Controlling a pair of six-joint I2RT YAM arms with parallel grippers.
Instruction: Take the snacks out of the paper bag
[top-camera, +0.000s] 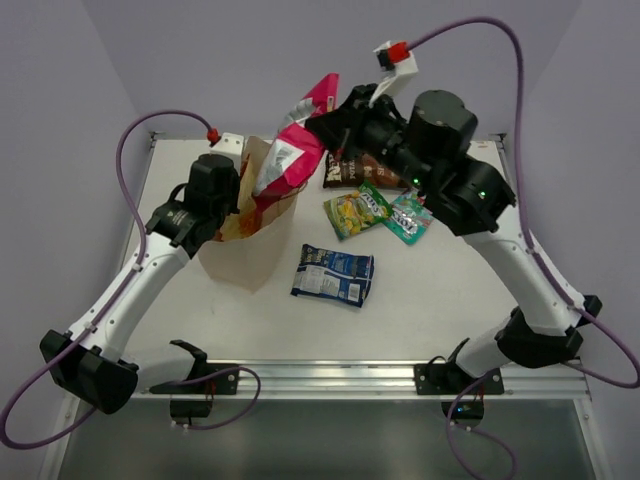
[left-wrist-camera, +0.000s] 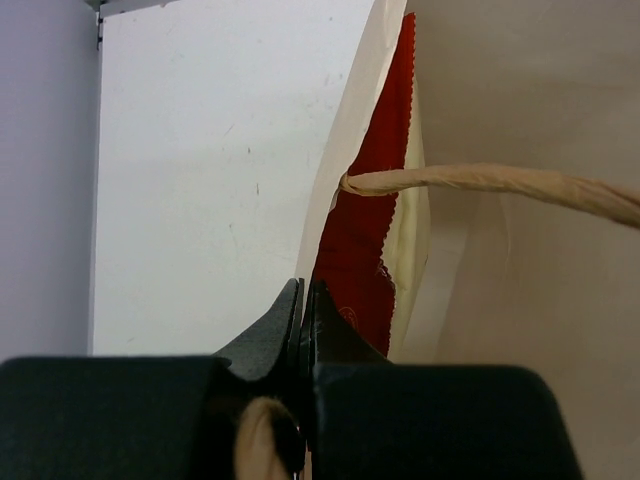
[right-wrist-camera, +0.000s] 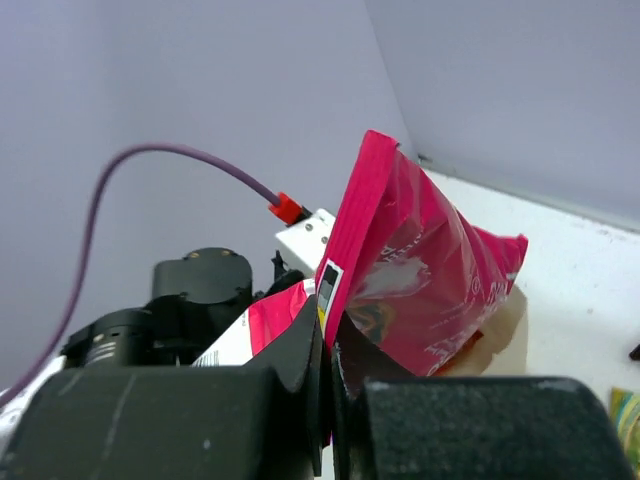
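My left gripper has hold of the bag's rim (left-wrist-camera: 322, 222). My right gripper should keep pulling the pink packet out and let it go beyond the teal-green packet.
The cream paper bag (top-camera: 240, 255) stands left of centre. My left gripper (top-camera: 228, 196) is shut on its rim; in the left wrist view the gripper (left-wrist-camera: 303, 300) pinches the bag's edge (left-wrist-camera: 350, 150), next to a string handle (left-wrist-camera: 480, 180). An orange-red packet (top-camera: 262, 214) sits inside the bag and shows in the left wrist view (left-wrist-camera: 365, 240). My right gripper (top-camera: 326, 124) is shut on the pink-and-white packet (top-camera: 295, 150), held above the bag's mouth; the right wrist view shows the gripper (right-wrist-camera: 330, 335) and this packet (right-wrist-camera: 420, 270).
Several packets lie on the white table (top-camera: 450, 300): dark brown (top-camera: 347, 172), yellow-green (top-camera: 357, 211), teal-green (top-camera: 408, 217) and blue-and-white (top-camera: 333, 274). The left arm's wrist (right-wrist-camera: 190, 300) is just left of the pink packet. Purple walls enclose the table.
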